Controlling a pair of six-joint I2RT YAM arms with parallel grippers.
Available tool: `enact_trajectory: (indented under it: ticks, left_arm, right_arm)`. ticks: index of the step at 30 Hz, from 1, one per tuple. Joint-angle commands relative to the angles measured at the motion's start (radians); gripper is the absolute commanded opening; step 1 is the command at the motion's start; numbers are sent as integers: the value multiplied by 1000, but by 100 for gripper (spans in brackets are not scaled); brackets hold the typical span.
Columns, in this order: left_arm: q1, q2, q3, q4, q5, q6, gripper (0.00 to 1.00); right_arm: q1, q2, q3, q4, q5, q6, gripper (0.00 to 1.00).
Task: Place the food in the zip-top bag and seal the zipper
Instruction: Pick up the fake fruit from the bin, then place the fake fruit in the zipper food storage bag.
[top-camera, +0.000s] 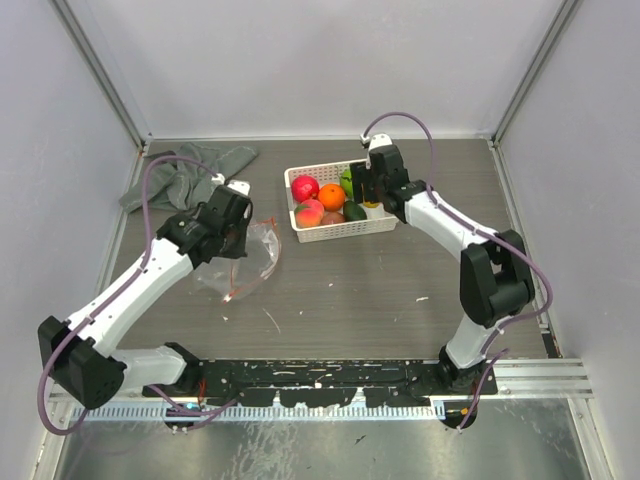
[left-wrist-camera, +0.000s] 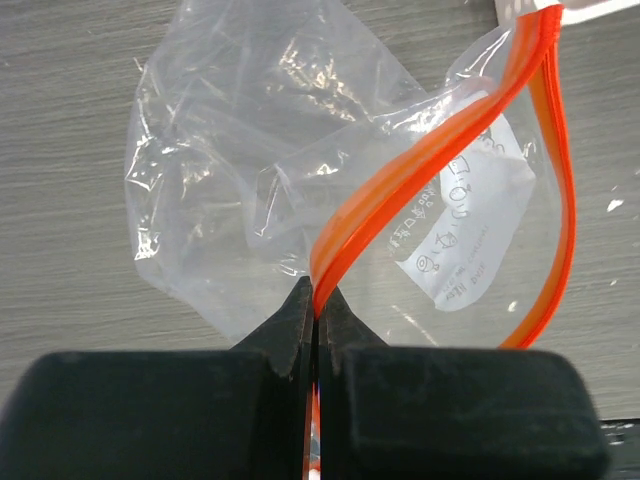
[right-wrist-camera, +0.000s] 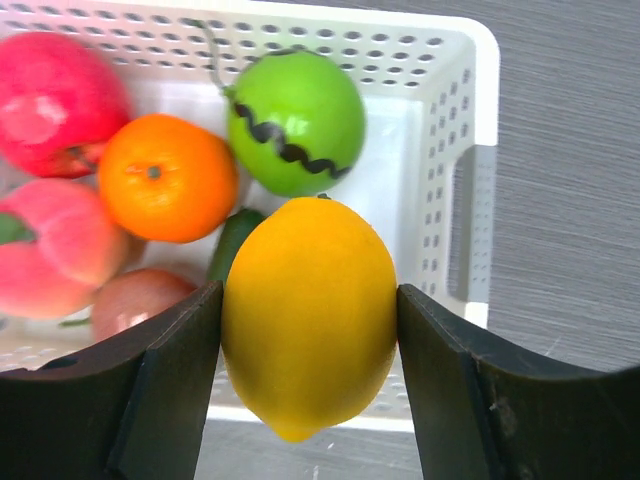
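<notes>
My right gripper goes on bringing the yellow fruit to the bag opening (left-wrist-camera: 480, 205) before it lets go of it inside, because the orange-red zipper (left-wrist-camera: 432, 152) is gaping in an open loop.
The clear zip-top bag (top-camera: 243, 262) (left-wrist-camera: 230, 150) lies crumpled on the table left of centre. Its orange-red zipper (left-wrist-camera: 430, 160) curves up in an open loop. My left gripper (top-camera: 236, 236) (left-wrist-camera: 318, 300) is shut on that zipper strip at one end. Over the white lattice basket (top-camera: 340, 232) (right-wrist-camera: 455, 130), my right gripper (top-camera: 368, 196) (right-wrist-camera: 310, 300) is shut on a yellow fruit (right-wrist-camera: 308, 315), both fingers pressed on its sides. In the basket lie a green fruit (right-wrist-camera: 295, 120), an orange one (right-wrist-camera: 168, 178), a red one (right-wrist-camera: 55, 100), a peach one (right-wrist-camera: 50, 250) and a brownish one (right-wrist-camera: 135, 300).
A grey cloth (top-camera: 190, 170) lies bunched at the back left, behind the left arm. The basket stands at the back centre, to the right of the bag. Walls enclose the table on three sides.
</notes>
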Motion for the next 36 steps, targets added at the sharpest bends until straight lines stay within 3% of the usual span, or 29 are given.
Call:
enact_trajectory:
  ticks: [1,11,19,28,36]
  left_arm:
    - [5,28,73,10,7,-162,0]
    - [5,31,68,57,69,-324,0]
    - [5,9,49,93,94,-391,0]
    - [5,-20,21,133,138,-436,0]
    - [5,-52,7,143,140,-448,0]
  right_arm:
    - [56,-135,-24,63,-80,56,38]
    - [205,-320,-142,196,-144,192,37]
    - [307,-428,-265,411,-209,354,37]
    - [403,-437,-396,738,-258,459,37]
    - [454,-349,-418,816,-277,474,38]
